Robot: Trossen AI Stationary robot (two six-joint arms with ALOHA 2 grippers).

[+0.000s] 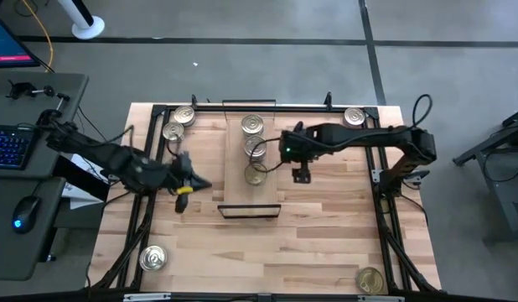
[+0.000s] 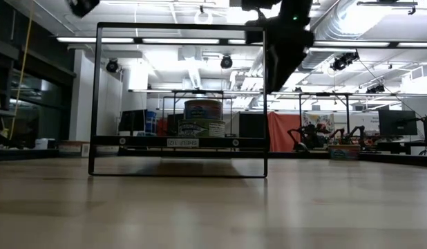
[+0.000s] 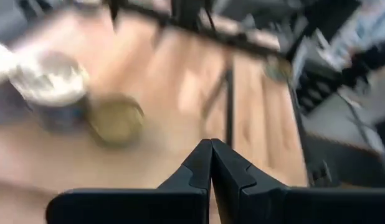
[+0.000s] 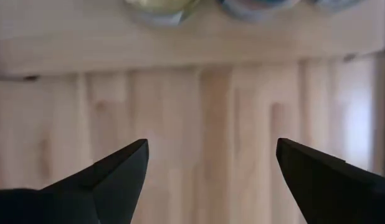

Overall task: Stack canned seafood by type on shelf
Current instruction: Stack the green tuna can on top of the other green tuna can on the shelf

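I expect the loose gold-lidded tin point(image 1: 370, 280) by the rail to slide lid-up when I push it inward, since it rests flat on clear, level wood point(image 1: 326, 264).
The shelf point(image 1: 251, 197) is a narrow light-wood board with black end frames, lying mid-table. Three round tins stand on it in a row: a silver-lidded one point(image 1: 252, 125), another point(image 1: 256, 148) and a gold-lidded one point(image 1: 256, 174). In the low view one tin point(image 2: 203, 109) shows above another that stands in front of it. My right gripper point(image 1: 302, 174) hangs open just right of the shelf, over bare tabletop point(image 4: 211, 155), with nothing between its fingers. My left gripper point(image 1: 190, 184) is shut and empty point(image 3: 211, 146), left of the shelf, above the table.
Loose tins stand on the table at the far left point(image 1: 184, 115) point(image 1: 173, 131), far right point(image 1: 354, 116), near left point(image 1: 153, 257) and near right point(image 1: 370, 280). Black frame rails run along the table's edges point(image 1: 385, 210). A desk with a keyboard point(image 1: 12, 143) stands to the left.
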